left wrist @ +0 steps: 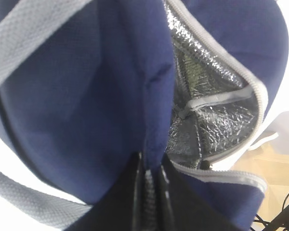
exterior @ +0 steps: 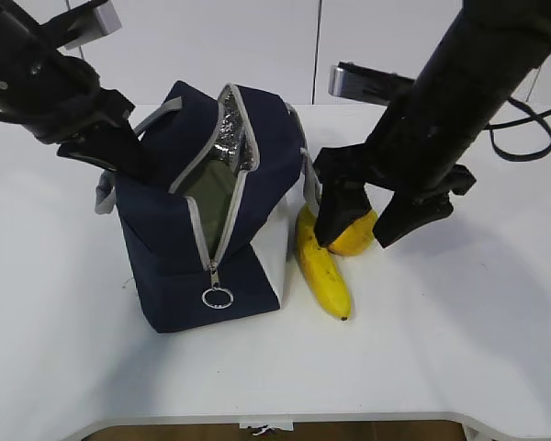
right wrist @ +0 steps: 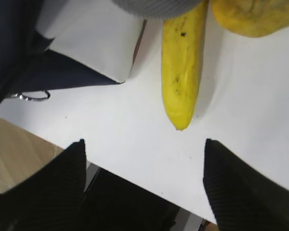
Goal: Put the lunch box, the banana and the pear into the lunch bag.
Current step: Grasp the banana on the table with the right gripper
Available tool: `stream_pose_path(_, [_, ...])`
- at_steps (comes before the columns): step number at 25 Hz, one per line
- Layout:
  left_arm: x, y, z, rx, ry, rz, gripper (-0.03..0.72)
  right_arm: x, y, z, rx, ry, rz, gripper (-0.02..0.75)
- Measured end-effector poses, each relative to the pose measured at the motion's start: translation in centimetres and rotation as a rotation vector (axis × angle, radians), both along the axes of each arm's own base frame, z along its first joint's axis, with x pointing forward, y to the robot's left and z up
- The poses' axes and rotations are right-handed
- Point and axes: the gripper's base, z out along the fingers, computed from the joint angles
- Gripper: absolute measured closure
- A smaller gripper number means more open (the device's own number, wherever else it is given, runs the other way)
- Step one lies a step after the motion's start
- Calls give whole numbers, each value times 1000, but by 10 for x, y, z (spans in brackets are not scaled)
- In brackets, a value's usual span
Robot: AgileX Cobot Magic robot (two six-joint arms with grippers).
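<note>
The grey strap [exterior: 310, 182] hangs loosely across the banana's far end [exterior: 325, 276], so the strap will catch and be pulled up along with the banana at first when the robot lifts.
The navy lunch bag [exterior: 165, 266] stands left of centre with its zipper open and silvery lining [exterior: 230, 129] showing. A dull green surface, the lunch box lid [exterior: 216, 197], shows inside the opening. My left gripper [exterior: 133, 156] is shut on the bag's left top edge; in the left wrist view the pads [left wrist: 151, 183] pinch navy fabric [left wrist: 86, 106]. The banana [exterior: 321, 266] lies right of the bag, the pear [exterior: 356, 237] beside it. My right gripper [exterior: 354, 234] is open, well above the table, with the banana beyond its jaws. The right wrist view shows the banana [right wrist: 183, 72], the pear [right wrist: 253, 17] and the open, empty gripper [right wrist: 144, 149].
The zipper's ring pull [exterior: 218, 297] hangs at the bag's near end. The bag's white side panel [right wrist: 96, 43] lies close to the banana. The white table [exterior: 441, 349] ends at a front edge near the bottom of the exterior view.
</note>
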Motion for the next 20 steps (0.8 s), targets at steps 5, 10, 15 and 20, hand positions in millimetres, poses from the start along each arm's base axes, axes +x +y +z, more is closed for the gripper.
stream_pose_path(5, [0,0,0,0,0,0,676,13,4,-23,-8,6,-30,157])
stream_pose_path(10, [0,0,0,0,0,0,676,24,7,-48,-20,18,-52,157])
stream_pose_path(15, [0,0,0,0,0,0,676,32,10,-66,-28,19,-68,157])
stream_pose_path(20, [0,0,0,0,0,0,676,36,11,-73,-33,0,-76,157])
